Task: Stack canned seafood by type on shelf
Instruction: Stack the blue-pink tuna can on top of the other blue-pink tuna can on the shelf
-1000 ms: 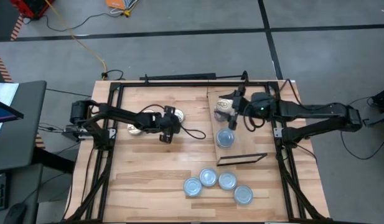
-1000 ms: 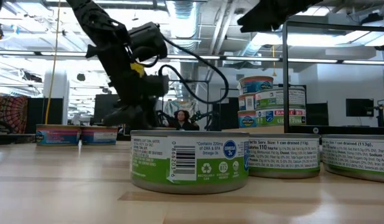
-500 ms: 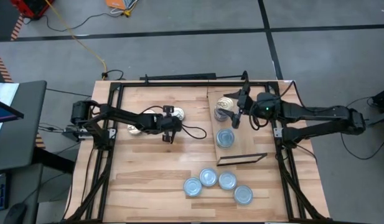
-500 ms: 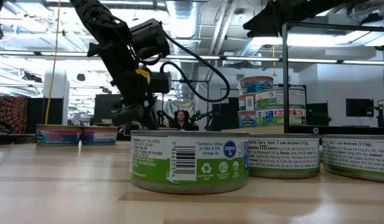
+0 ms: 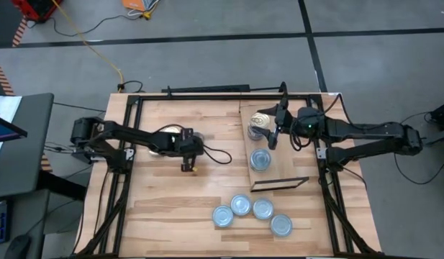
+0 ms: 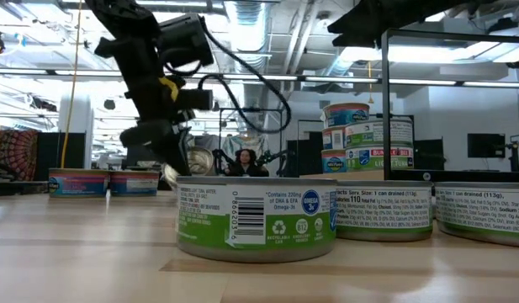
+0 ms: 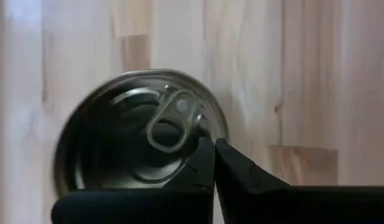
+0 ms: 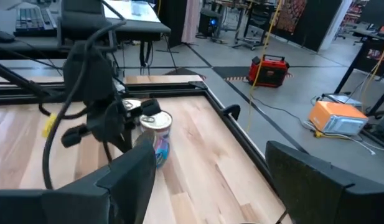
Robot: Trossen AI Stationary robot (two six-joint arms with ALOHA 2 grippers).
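Observation:
The gold-topped tin's lid (image 7: 132, 134) is facing up. So next my left gripper tips the tin over onto its side by its rim (image 7: 220, 112), then opens and grips the tin's flat ends.
A gold-topped tin (image 7: 135, 130) with a pull tab leans on the table's left half, with another (image 8: 131, 106) behind it. My left gripper (image 5: 187, 158) points down, shut, its tips at the tin's rim. On the shelf (image 5: 290, 162) stand a stack of gold-topped tins (image 5: 259, 121) at the far end and silvery tins (image 5: 261, 160) nearer. My right gripper (image 8: 216, 186) hovers open beside the gold stack, nothing between its fingers. Several silvery tins (image 5: 240, 206) lie on the table near the front edge. My left gripper's shut fingertips (image 7: 207, 155) come from above and lie over the rim (image 7: 221, 127) of the gold-topped tin, beside its pull tab. I cannot tell whether they touch the rim. The tin leans, tipped up on its edge, on the table.
Black frame rails (image 5: 128, 144) run along the table's edges. The left arm's cable (image 5: 218, 155) loops over the table's middle. Two tins (image 6: 103, 183) stand side by side at the far left. The shelf's dark strip (image 5: 279, 183) marks its near end.
My left gripper has shut and gone a little toward the table's left edge. My right gripper has drawn back slightly toward the table's right edge from the gold stack, staying open.

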